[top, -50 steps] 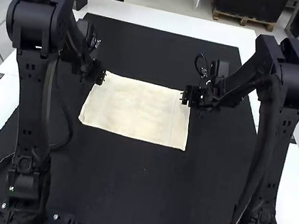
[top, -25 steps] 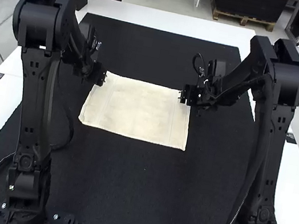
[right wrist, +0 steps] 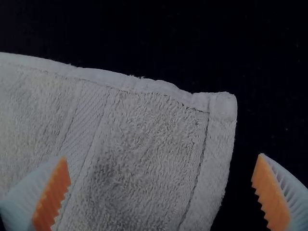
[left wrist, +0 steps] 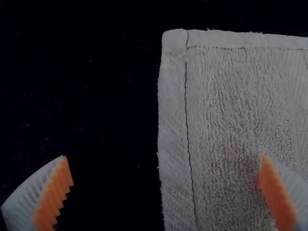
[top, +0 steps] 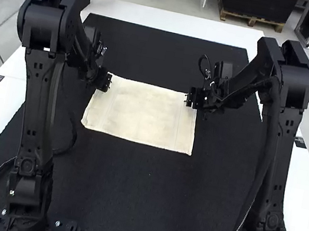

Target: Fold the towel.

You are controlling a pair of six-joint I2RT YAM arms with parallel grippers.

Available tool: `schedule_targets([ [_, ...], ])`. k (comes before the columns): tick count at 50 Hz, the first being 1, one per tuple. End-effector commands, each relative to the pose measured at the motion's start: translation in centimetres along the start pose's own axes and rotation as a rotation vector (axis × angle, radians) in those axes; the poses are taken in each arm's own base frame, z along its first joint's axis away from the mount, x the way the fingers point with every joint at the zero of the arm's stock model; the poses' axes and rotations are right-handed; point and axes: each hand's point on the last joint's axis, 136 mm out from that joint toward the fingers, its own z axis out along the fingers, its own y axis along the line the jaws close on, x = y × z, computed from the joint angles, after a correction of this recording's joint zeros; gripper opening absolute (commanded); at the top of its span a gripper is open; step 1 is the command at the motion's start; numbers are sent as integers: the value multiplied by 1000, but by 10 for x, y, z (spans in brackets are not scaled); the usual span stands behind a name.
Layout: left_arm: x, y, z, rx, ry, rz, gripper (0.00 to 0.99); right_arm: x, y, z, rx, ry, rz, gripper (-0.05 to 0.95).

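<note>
I expect the cream towel [top: 143, 110] to fold over itself instead of dragging when I bring the towel's far edge closer, because its near edge [top: 138, 141] lies flat along the mat.
The cream towel [top: 143, 113] lies spread flat on the black mat, its layers not distinguishable. My left gripper [top: 107, 82] is at its far left corner, and my right gripper [top: 191, 97] at its far right corner. In the left wrist view my left gripper [left wrist: 164, 168] is wide open, one finger on each side of the hemmed edge of the towel [left wrist: 236, 110]. The right wrist view has my right gripper [right wrist: 160, 168] wide open too, above the corner portion of the towel [right wrist: 144, 159], with one finger over the cloth and the other over the mat.
The black mat [top: 127, 200] extends around the towel on all sides, over a white table [top: 177, 21]. A dark object stands at the table's far left edge, with a person's hand above it.
The left arm has shifted slightly to the right, its gripper now a little over the towel's corner. The right arm has moved slightly left, then stayed nearly still. The towel has not moved.
</note>
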Motion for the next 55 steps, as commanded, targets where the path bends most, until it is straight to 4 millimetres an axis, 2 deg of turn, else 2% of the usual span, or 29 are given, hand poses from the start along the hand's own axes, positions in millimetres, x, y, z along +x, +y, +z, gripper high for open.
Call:
schedule_targets([
  [1, -6, -1, 4, 10, -8, 13, 905, 14, 12, 13, -29, 36, -27, 875],
  [7, -4, -2, 6, 12, -5, 14, 902, 15, 14, 14, -31, 37, -35, 859],
  [14, -4, -2, 7, 11, -8, 15, 789, 20, 18, 15, -37, 53, -47, 766],
  [20, 0, -3, 9, 14, -4, 14, 515, 28, 21, 18, -43, 80, -72, 510],
  [21, 0, -3, 9, 14, -3, 14, 448, 29, 21, 18, -43, 82, -75, 452],
  [24, 2, -3, 11, 13, -6, 14, 161, 35, 20, 20, -44, 100, -87, 167],
  [25, 2, -4, 11, 14, -10, 17, 100, 36, 20, 21, -45, 106, -92, 77],
  [26, 3, -3, 11, 11, -16, 17, 28, 38, 20, 22, -45, 112, -92, 70],
  [31, 3, -5, 11, 9, -39, 22, 21, 46, 18, 25, -46, 138, -84, 33],
  [37, 5, -5, 10, 16, -48, 20, 20, 46, 12, 24, -42, 141, -72, -15],
  [43, 0, -3, 6, 27, -64, 17, 20, 46, 13, 22, -43, 152, -84, -15],
  [55, -18, -1, -9, 35, -104, 16, 20, 25, 12, 9, -45, 113, -75, -16],
])
